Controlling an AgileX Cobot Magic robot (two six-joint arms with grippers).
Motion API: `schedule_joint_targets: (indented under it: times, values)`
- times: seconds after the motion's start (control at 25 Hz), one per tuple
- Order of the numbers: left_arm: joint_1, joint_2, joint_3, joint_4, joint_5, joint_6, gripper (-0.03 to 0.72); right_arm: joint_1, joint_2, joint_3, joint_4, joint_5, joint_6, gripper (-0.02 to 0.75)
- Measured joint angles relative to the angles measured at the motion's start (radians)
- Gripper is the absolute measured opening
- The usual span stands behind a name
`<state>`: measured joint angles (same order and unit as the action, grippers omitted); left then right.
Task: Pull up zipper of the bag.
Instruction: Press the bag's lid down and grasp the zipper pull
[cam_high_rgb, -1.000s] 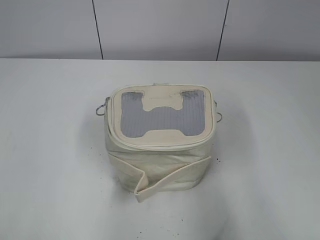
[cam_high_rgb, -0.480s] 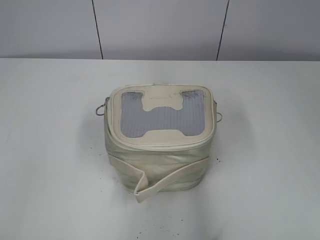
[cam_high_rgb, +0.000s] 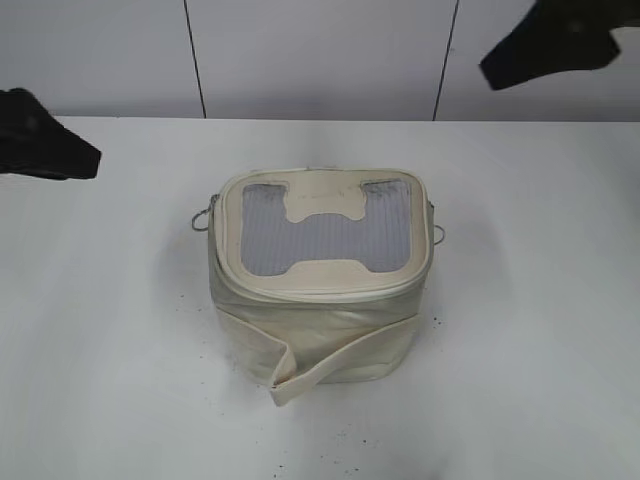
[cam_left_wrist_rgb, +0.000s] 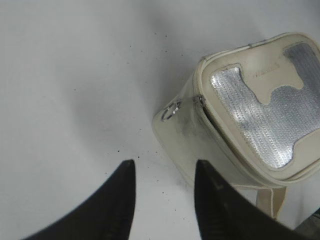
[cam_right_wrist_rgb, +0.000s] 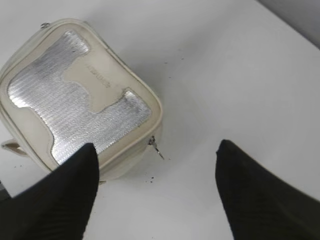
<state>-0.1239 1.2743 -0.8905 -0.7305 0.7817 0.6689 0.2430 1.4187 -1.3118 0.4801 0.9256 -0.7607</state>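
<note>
My gripper will make the silver zipper pull (cam_high_rgb: 202, 217) slide round to the bag's front when I pull it, because a dark gap (cam_left_wrist_rgb: 213, 127) follows the bag's rim past the zipper pull.
The cream bag (cam_high_rgb: 318, 290) stands upright mid-table, with its grey ribbed window (cam_high_rgb: 325, 228) facing up. The zipper (cam_high_rgb: 320, 294) runs round the top panel rim. A silver pull with a ring (cam_high_rgb: 203, 218) hangs at the bag's left side and shows in the left wrist view (cam_left_wrist_rgb: 172, 110). Another pull (cam_high_rgb: 438, 233) hangs at the right side and shows in the right wrist view (cam_right_wrist_rgb: 156, 148). My left gripper (cam_left_wrist_rgb: 164, 172) is open and empty, above the table left of the bag (cam_left_wrist_rgb: 250, 115). My right gripper (cam_right_wrist_rgb: 156, 152) is wide open and empty, high at the right of the bag (cam_right_wrist_rgb: 75, 95).
The wide cream band (cam_high_rgb: 330, 365) wraps the bag's body and its loose end sticks out at the front. The white table (cam_high_rgb: 100, 350) has small dark specks round the bag. A grey panelled wall (cam_high_rgb: 320, 55) stands behind.
Both arms have come into the exterior view, the left at the left edge and the right at the top right. The bag has stayed where it was.
</note>
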Motion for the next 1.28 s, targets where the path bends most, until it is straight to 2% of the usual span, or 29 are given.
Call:
schedule_joint_targets:
  times: [0.12,0.32,0.52,0.68,0.84,1.28]
  values:
    - [0.000,0.106,-0.083,0.000,0.045,0.020,0.308,0.027,0.167,-0.162,0.030,0.120,-0.059,0.566]
    - [0.000,0.266,-0.209,0.003,0.183,0.072,0.308,0.110,0.413,-0.437,0.039,0.238,-0.086,0.566]
    - [0.000,0.348,-0.232,0.015,0.255,0.079,0.308,0.206,0.629,-0.651,0.044,0.277,-0.092,0.524]
    - [0.000,0.366,-0.232,0.034,0.246,0.082,0.312,0.244,0.752,-0.771,0.070,0.279,-0.093,0.503]
    - [0.000,0.366,-0.232,0.038,0.237,0.082,0.312,0.249,0.818,-0.815,0.082,0.280,-0.092,0.502]
    - [0.000,0.366,-0.232,0.038,0.164,0.082,0.312,0.248,0.844,-0.770,0.080,0.282,-0.078,0.501]
